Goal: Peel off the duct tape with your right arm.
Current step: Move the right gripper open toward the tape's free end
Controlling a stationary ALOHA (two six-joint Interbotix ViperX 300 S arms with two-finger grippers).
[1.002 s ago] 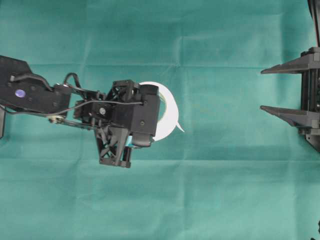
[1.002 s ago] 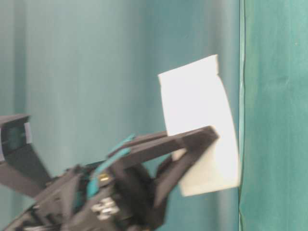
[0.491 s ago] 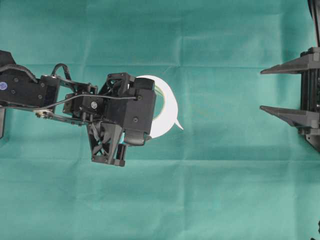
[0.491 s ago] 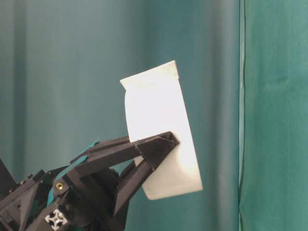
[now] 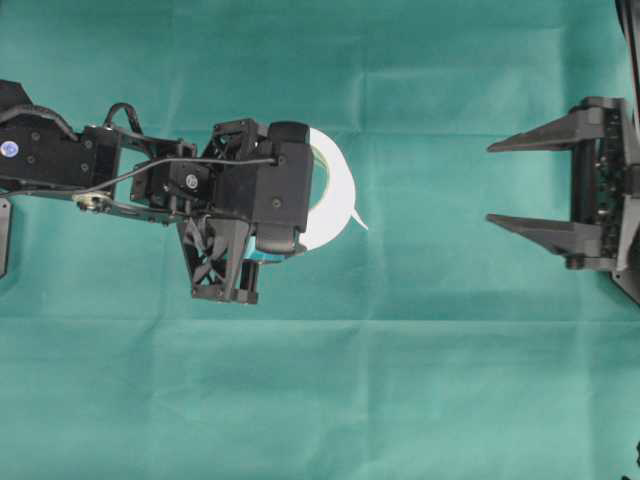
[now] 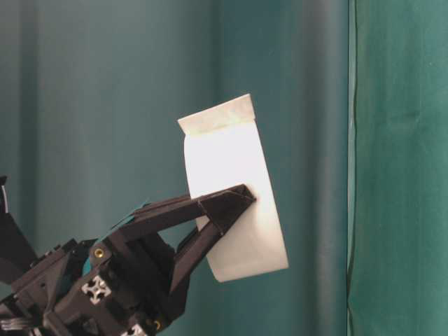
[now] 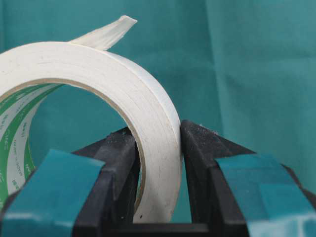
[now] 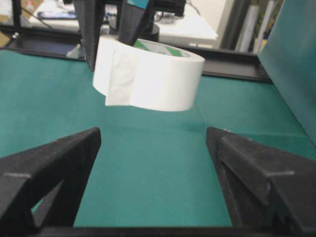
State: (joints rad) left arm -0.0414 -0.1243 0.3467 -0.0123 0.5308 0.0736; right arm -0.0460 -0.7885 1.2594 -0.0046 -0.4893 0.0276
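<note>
My gripper will peel the duct tape into a long, still-attached piece of tape when it pulls the tape's loose square-ended tab, because that tab stands clear of the roll.
The duct tape is a wide white roll with a green-and-white printed core. It is held off the green cloth by my left gripper, whose teal-patched fingers are shut on the roll's wall, one inside and one outside. Its loose square-ended tab sticks out toward the right. The roll and its tab also show in the table-level view and the right wrist view. My right gripper, plain black with long pointed fingers, is open and empty. It faces the roll from the right with a clear gap between them.
A green cloth covers the table. Green cloth also hangs behind the roll in the table-level view. A black frame rail and desks lie beyond the table's far edge in the right wrist view.
My right gripper has moved left, toward the roll. My left gripper has shifted the roll a little, still shut on it.
</note>
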